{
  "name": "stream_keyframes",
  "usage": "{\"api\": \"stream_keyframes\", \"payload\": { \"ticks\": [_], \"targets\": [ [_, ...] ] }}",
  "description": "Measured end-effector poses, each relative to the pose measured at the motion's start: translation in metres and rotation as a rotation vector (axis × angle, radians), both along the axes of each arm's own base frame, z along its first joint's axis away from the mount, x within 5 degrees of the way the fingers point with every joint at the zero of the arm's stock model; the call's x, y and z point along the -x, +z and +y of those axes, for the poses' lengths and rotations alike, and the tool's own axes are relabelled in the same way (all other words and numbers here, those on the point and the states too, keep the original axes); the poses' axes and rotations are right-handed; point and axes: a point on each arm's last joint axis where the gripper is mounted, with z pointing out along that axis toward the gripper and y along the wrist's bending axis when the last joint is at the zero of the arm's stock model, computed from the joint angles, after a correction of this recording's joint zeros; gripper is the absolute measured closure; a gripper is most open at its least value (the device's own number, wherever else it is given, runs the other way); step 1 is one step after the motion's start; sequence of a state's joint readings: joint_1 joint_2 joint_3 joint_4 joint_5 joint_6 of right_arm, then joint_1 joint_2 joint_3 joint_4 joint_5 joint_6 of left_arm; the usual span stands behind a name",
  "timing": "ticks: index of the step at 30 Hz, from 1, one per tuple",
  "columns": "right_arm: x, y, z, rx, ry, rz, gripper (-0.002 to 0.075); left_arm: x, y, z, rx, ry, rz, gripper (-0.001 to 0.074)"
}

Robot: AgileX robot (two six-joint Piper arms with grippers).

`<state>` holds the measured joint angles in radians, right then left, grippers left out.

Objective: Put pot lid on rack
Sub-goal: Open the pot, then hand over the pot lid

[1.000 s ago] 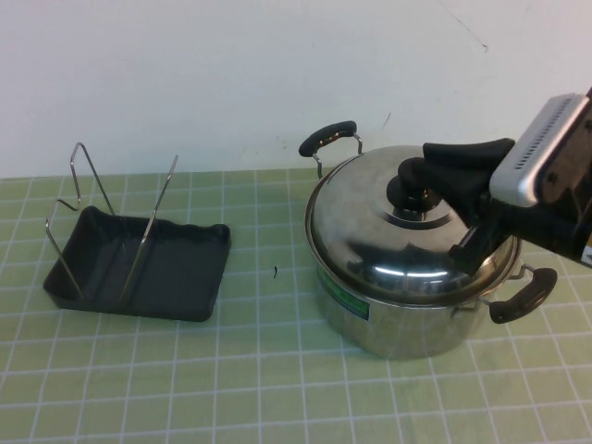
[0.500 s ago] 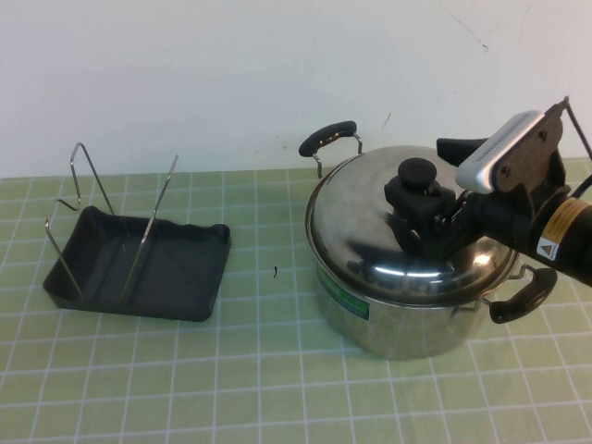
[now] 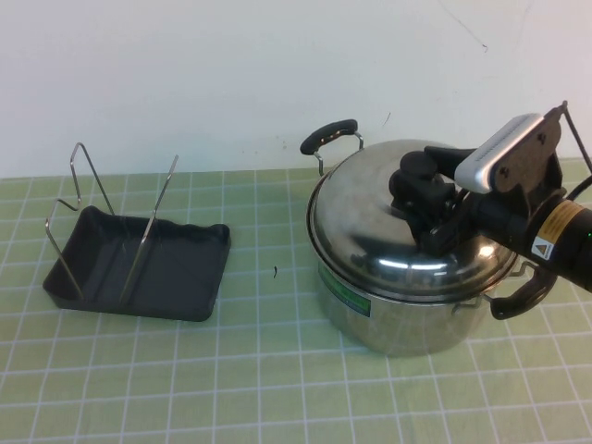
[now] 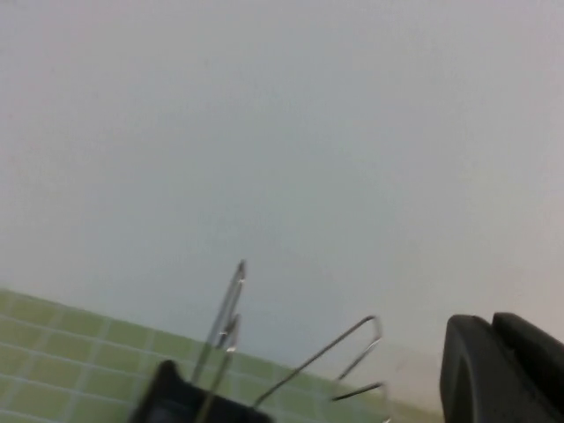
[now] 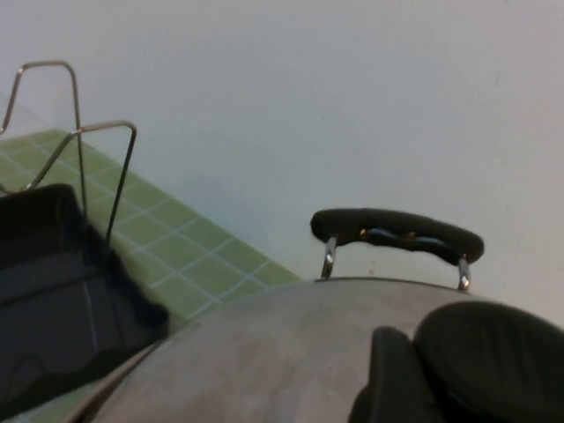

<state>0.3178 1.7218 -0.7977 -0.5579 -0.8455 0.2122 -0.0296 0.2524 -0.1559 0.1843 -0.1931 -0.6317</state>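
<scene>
The pot lid lies flat [image 3: 361, 217] and far from the rack. Next, my right gripper picks it up by its knob and passes its rim [image 3: 314, 227] to my left gripper.
The pot lid [image 3: 370, 222] is a shiny steel dome with a black knob [image 3: 418, 166]. It sits on the steel pot [image 3: 398, 319] at the right and looks slightly tilted. My right gripper [image 3: 424, 190] reaches in from the right and is shut on the knob. In the right wrist view the knob [image 5: 493, 352] fills the corner above the lid [image 5: 264, 352]. The rack [image 3: 176, 268] is a dark grey tray with upright wire loops and stands empty at the left. My left gripper [image 4: 502, 370] shows only in the left wrist view, near the rack's wire loops [image 4: 229, 308].
The pot's black handles stick out at the back [image 3: 328, 134] and front right [image 3: 523, 291]. A green tiled mat [image 3: 277, 370] covers the table, and a white wall stands close behind. The rack also shows in the right wrist view [image 5: 53, 256].
My right gripper came down from above the lid and closed on the knob. The lid has risen slightly at the back and tilted on the pot.
</scene>
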Motion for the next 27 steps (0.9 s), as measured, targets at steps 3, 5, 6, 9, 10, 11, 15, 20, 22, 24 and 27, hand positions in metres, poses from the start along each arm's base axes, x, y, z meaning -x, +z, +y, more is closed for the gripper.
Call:
{"api": "stream_keyframes", "payload": {
  "ticks": [3, 5, 6, 9, 10, 11, 15, 20, 22, 24, 27],
  "targets": [
    [-0.002, 0.007, -0.001, -0.065, -0.031, -0.046, 0.0371, 0.001, 0.005, -0.001, 0.219, -0.05, -0.044, 0.0737],
    [-0.002, 0.014, -0.002, -0.119, -0.045, -0.088, 0.0371, 0.003, 0.012, -0.003, 0.318, -0.109, -0.112, 0.0735],
    [-0.002, 0.02, -0.003, -0.143, -0.05, -0.11, 0.0371, 0.005, 0.017, -0.005, 0.337, -0.144, -0.159, 0.0725],
    [0.003, 0.037, -0.004, -0.181, -0.048, -0.167, 0.0371, 0.012, 0.03, -0.012, 0.419, -0.284, -0.284, 0.0642],
    [0.006, 0.044, -0.004, -0.191, -0.043, -0.189, 0.0371, 0.014, 0.033, -0.015, 0.459, -0.336, -0.311, 0.0585],
    [0.01, 0.052, -0.004, -0.2, -0.032, -0.211, 0.0371, 0.016, 0.035, -0.017, 0.51, -0.389, -0.326, 0.0517],
    [0.034, 0.08, 0.013, -0.264, 0.091, -0.284, 0.0371, 0.02, 0.038, -0.022, 0.738, -0.549, -0.285, 0.0244],
    [0.076, 0.103, 0.058, -0.349, 0.329, -0.318, 0.0371, 0.021, 0.034, -0.03, 0.801, -0.645, -0.186, 0.0128],
    [0.09, 0.11, 0.078, -0.366, 0.411, -0.314, 0.0371, 0.021, 0.032, -0.032, 0.802, -0.667, -0.148, 0.012],
    [0.104, 0.116, 0.099, -0.351, 0.484, -0.304, 0.0371, 0.021, 0.03, -0.035, 0.822, -0.69, -0.108, 0.0115],
    [0.123, 0.125, 0.123, -0.314, 0.561, -0.297, 0.0371, 0.021, 0.029, -0.036, 0.827, -0.702, -0.08, 0.0113]
  ]
}}
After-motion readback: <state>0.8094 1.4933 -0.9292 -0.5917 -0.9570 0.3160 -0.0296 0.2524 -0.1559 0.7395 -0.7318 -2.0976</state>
